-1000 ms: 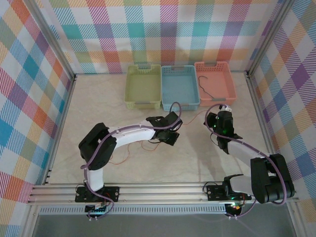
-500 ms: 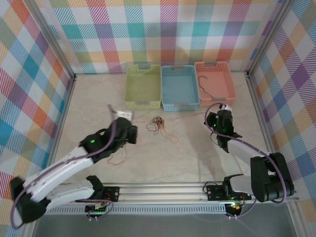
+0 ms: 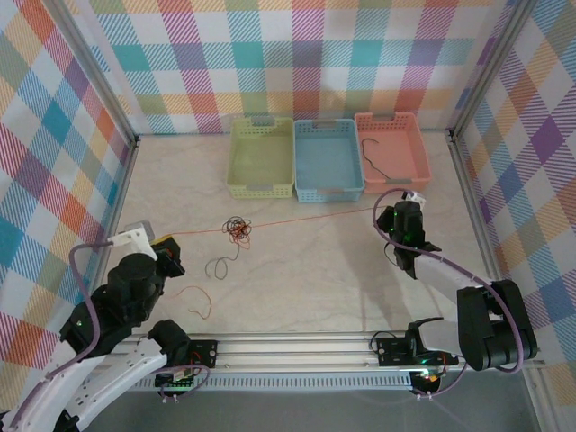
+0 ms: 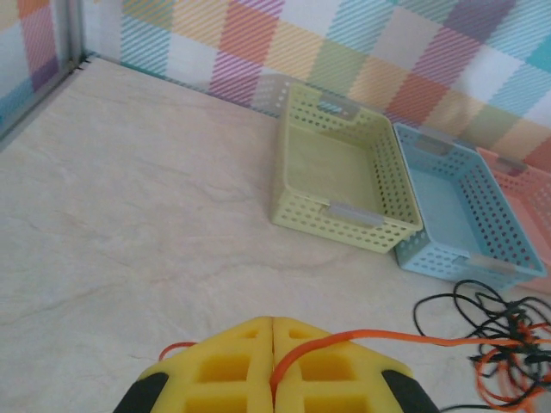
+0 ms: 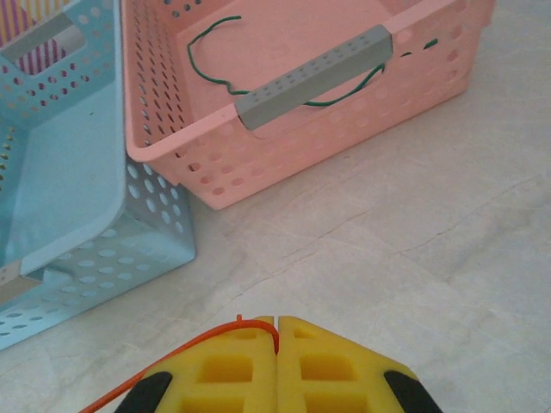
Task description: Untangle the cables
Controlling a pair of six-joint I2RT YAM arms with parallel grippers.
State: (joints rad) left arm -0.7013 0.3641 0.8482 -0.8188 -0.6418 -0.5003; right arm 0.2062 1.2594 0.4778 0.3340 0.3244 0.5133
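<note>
The red-orange cable (image 3: 310, 218) is stretched tight and still has the knot on it, so the left gripper should move in to loosen the cable while the right gripper reaches the tangle (image 3: 238, 230).
A red-orange cable (image 3: 306, 220) runs taut across the table between my two grippers. My left gripper (image 3: 169, 243) is at the near left and shut on one end of it; the orange strand (image 4: 413, 337) leaves its yellow pads (image 4: 232, 370) to the right. My right gripper (image 3: 392, 212) is shut on the other end (image 5: 172, 357), just in front of the pink basket (image 5: 301, 146). A knot of black and orange cables (image 3: 238, 228) hangs on the line, seen also at the right edge of the left wrist view as a tangle (image 4: 504, 344). One dark green cable (image 5: 207, 52) lies in the pink basket.
Three baskets stand in a row at the back: green (image 3: 261, 191), blue (image 3: 326, 193) and pink (image 3: 423, 153). A loose black loop (image 3: 220, 265) and a red loop (image 3: 200, 299) lie on the table near the left arm. Aluminium rails frame the table.
My left arm has swung back to the near left, pulling the red-orange cable straight and dragging the knot leftward. The right arm has stayed where it was.
</note>
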